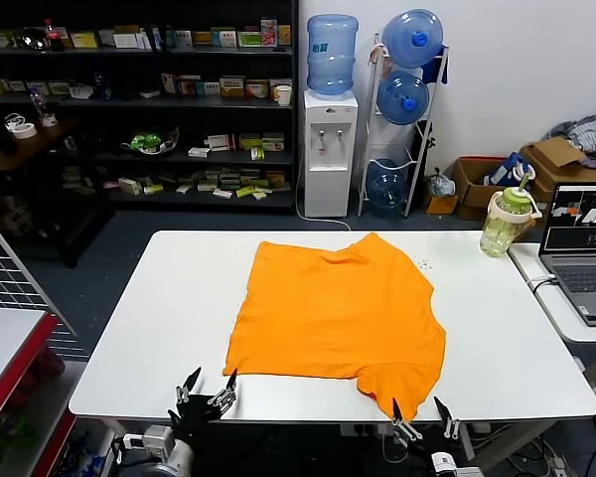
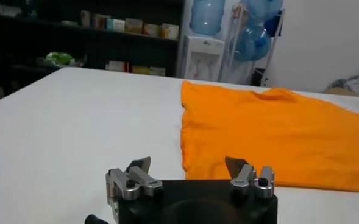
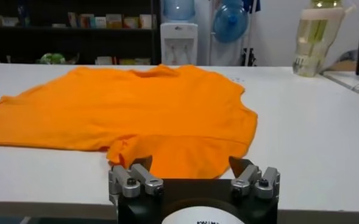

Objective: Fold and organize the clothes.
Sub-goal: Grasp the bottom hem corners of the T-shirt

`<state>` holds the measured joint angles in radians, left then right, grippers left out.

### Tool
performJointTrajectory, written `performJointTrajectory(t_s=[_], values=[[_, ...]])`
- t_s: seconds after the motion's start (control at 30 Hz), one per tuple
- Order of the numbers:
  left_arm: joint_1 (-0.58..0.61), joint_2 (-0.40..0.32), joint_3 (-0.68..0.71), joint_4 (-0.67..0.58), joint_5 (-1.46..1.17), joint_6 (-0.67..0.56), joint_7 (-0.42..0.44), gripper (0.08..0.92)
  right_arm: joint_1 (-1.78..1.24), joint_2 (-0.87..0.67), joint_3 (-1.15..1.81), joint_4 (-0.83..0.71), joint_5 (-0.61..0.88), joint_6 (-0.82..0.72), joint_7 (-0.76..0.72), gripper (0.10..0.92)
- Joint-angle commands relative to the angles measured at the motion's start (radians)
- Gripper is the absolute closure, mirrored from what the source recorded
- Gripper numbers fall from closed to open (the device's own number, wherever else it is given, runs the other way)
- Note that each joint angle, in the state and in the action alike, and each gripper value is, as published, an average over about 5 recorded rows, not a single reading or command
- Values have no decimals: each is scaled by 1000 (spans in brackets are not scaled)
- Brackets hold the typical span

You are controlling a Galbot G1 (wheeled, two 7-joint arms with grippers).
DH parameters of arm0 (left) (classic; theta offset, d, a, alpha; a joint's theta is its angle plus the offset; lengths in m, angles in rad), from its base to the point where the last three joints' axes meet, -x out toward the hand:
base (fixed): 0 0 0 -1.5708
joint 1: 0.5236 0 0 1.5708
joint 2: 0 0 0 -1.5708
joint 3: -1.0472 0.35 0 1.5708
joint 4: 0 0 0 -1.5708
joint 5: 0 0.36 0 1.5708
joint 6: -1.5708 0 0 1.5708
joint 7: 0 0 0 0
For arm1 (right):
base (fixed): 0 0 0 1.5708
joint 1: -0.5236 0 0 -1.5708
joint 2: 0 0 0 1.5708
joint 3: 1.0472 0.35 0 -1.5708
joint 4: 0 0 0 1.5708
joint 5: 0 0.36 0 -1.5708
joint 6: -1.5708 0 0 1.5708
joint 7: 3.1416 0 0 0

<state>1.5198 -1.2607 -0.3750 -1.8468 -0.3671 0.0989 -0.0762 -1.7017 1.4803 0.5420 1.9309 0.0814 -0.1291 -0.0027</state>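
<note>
The orange T-shirt is lying with its plain side up, so hidden white lettering should show when I fold the T-shirt's near edge over.
The bright orange T-shirt lies spread on the white table, partly folded, plain side up; no lettering shows. My left gripper is open and empty at the table's front edge, just left of the shirt's near-left corner. My right gripper is open and empty at the front edge, right at the shirt's near-right sleeve. In the wrist views the left gripper and the right gripper each hold nothing.
A clear bottle with a green lid stands at the table's far right corner. A laptop sits on a side table to the right. A wire rack is on the left. Shelves and water bottles stand behind.
</note>
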Motion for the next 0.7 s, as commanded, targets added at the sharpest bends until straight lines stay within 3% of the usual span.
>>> performJointTrajectory(t_s=[0.03, 0.17, 0.3, 0.7], values=[[-96, -16, 47, 99, 2, 9, -2, 180, 46, 21, -12, -62, -30, -12, 11, 203], [-100, -18, 58, 110, 2, 14, -5, 230, 44, 26, -11, -66, -33, -17, 11, 257], [-108, -26, 64, 125, 2, 14, -8, 342, 42, 29, -12, -67, -32, -16, 12, 351], [-107, -30, 69, 120, 8, 14, -9, 688, 28, 25, -14, -53, -28, -3, 15, 715]])
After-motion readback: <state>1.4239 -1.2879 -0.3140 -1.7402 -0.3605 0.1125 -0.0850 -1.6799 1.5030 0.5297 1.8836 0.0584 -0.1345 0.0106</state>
